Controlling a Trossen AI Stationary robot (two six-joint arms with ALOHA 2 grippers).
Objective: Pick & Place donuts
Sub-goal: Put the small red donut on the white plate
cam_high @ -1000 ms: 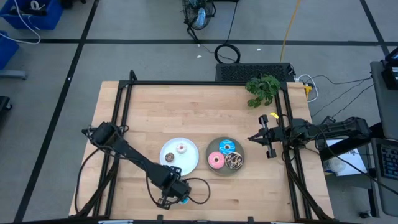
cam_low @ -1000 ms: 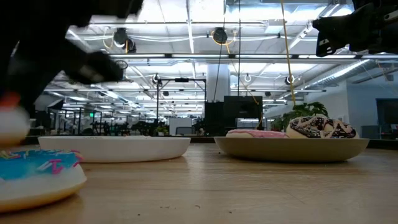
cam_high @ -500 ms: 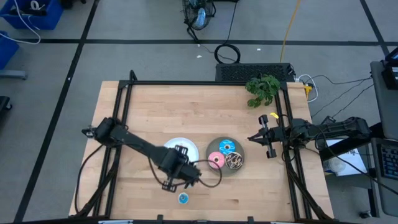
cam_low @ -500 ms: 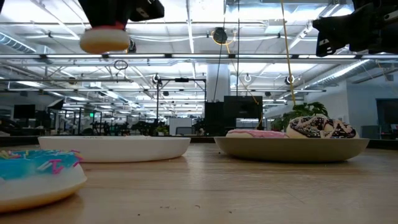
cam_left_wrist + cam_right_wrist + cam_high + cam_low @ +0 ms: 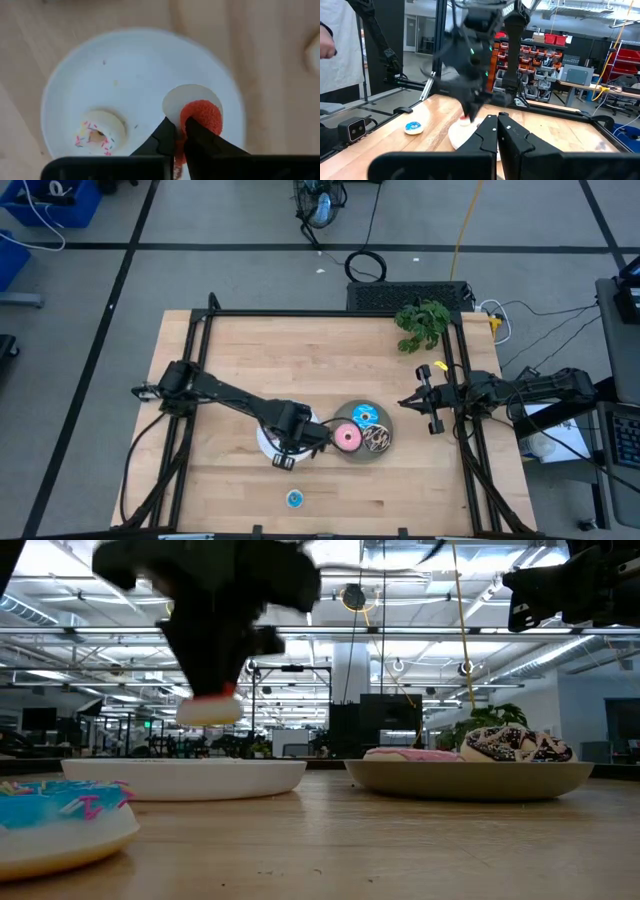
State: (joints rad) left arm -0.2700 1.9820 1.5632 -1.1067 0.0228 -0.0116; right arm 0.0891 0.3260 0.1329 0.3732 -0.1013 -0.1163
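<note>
Next, I bring my right gripper over to help get the tiny red donut's ring [image 5: 205, 112] free and onto the white plate [image 5: 185, 779], because it is around one finger of my left gripper.
My left gripper [image 5: 291, 443] hangs over the white plate [image 5: 65, 85], shut on the tiny red donut [image 5: 201, 115]. The low view shows that donut [image 5: 208, 708] above the plate's rim [image 5: 185, 778]. The tiny white-pink donut [image 5: 97, 137] lies flat on the same plate. A tiny blue donut [image 5: 294, 499] rests flat on the table near its near edge. The larger blue [image 5: 363, 416], pink [image 5: 347, 438] and brown-sprinkled [image 5: 379, 439] donuts lie in the grey plate [image 5: 387, 421]. The tiny brown donut is hidden. My right gripper [image 5: 404, 402] waits shut at the table's right side. My left gripper pinches the tiny red donut by its ring [image 5: 189, 119] between the two fingertips [image 5: 166, 137], coming from above and pointing down. The donut hangs at the fingertips, red icing up and pale base down, lifted clear above the white plate.
A green plant [image 5: 422, 322] stands at the table's far right corner. A black frame [image 5: 200, 330] runs along the table's edges. Bare wood [image 5: 300, 360] lies across the far half of the table. Part of a person [image 5: 335, 45] shows beyond the table in the right wrist view.
My left gripper, carrying the red donut, has gone from beside the tiny blue donut at the near edge up and toward the far edge, then come down lower over the white plate. The blue donut has stayed where it was.
</note>
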